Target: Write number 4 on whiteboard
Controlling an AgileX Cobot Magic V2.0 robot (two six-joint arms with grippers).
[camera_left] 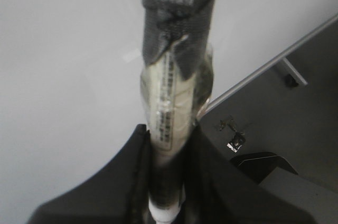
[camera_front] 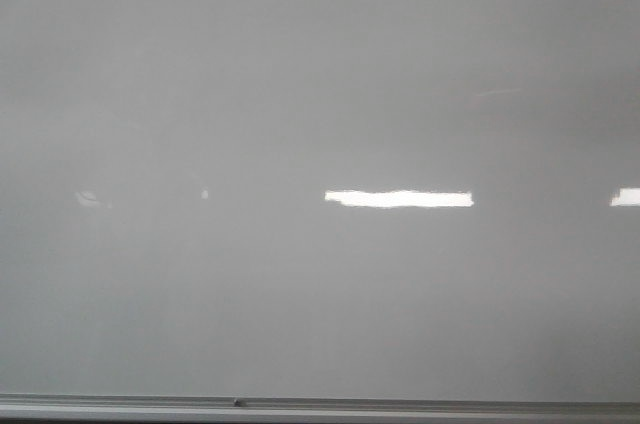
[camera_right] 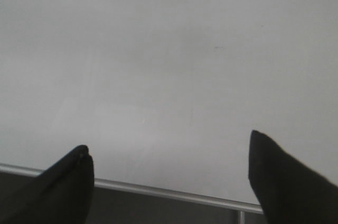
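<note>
I should grab the black end (camera_left: 178,20) of the marker with my right gripper before writing, because my left gripper is holding the marker near its writing tip (camera_left: 164,213) and the black end points away.
The whiteboard (camera_front: 300,94) fills the front view, glossy pale grey, with its grey metal edge rail (camera_front: 320,407) along the bottom. No number 4 shows on it in any view. My left gripper (camera_left: 168,131) is shut on a marker (camera_left: 177,55) with a black cap end and a pale labelled barrel, held in front of the board (camera_left: 63,76). My right gripper (camera_right: 169,147) is open and empty, its two black fingertips (camera_right: 74,166) wide apart in front of the board (camera_right: 169,49) near its rail (camera_right: 158,191). Neither gripper shows in the front view.
Bright white light reflections (camera_front: 398,198) lie across the board, with another at the right edge (camera_front: 626,197). In the left wrist view the board's rail (camera_left: 264,68) runs diagonally, with a grey floor and dark fittings (camera_left: 235,139) beyond it.
</note>
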